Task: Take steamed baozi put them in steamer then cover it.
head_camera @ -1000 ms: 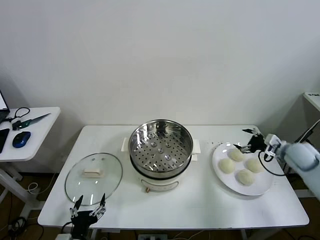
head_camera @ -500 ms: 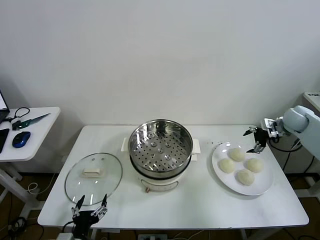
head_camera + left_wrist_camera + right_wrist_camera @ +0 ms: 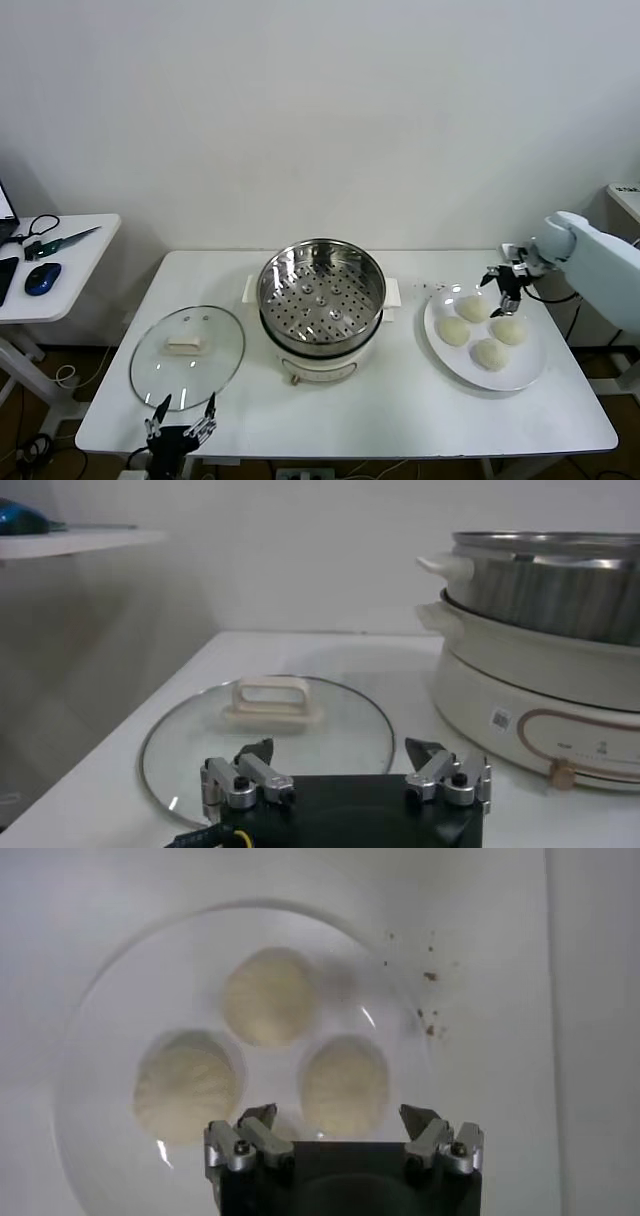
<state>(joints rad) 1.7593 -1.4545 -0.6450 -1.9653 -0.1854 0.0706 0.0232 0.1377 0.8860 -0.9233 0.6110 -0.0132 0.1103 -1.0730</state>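
The back baozi is centred ahead of the robot's open fingers, so the right gripper should go down next toward the plate and close around the baozi's sides (image 3: pixel 472 309).
Four cream-white baozi (image 3: pixel 473 309) lie on a white plate (image 3: pixel 527 378) at the table's right. My right gripper (image 3: pixel 503 286) hovers open and empty just above the plate's far edge, over the back baozi. In the right wrist view three baozi show, the nearest one (image 3: pixel 343 1085) between my open fingers (image 3: pixel 338 1116) and below them. The steel steamer (image 3: pixel 322 290) on its white base stands mid-table, with nothing in it. The glass cover (image 3: pixel 187 355) with its white handle lies flat at the front left. My left gripper (image 3: pixel 182 420) is parked open at the front edge, just before the cover (image 3: pixel 270 730).
A side table at the far left holds a blue mouse (image 3: pixel 42 278) and a pointed blade with a green handle. Dark crumbs (image 3: pixel 430 1008) lie on the table beside the plate. The steamer base (image 3: pixel 540 695) stands close to the left gripper's side.
My right gripper has swung from low at the plate's edge, up and out to the right, then back in over the plate's far edge. The left arm has not moved.
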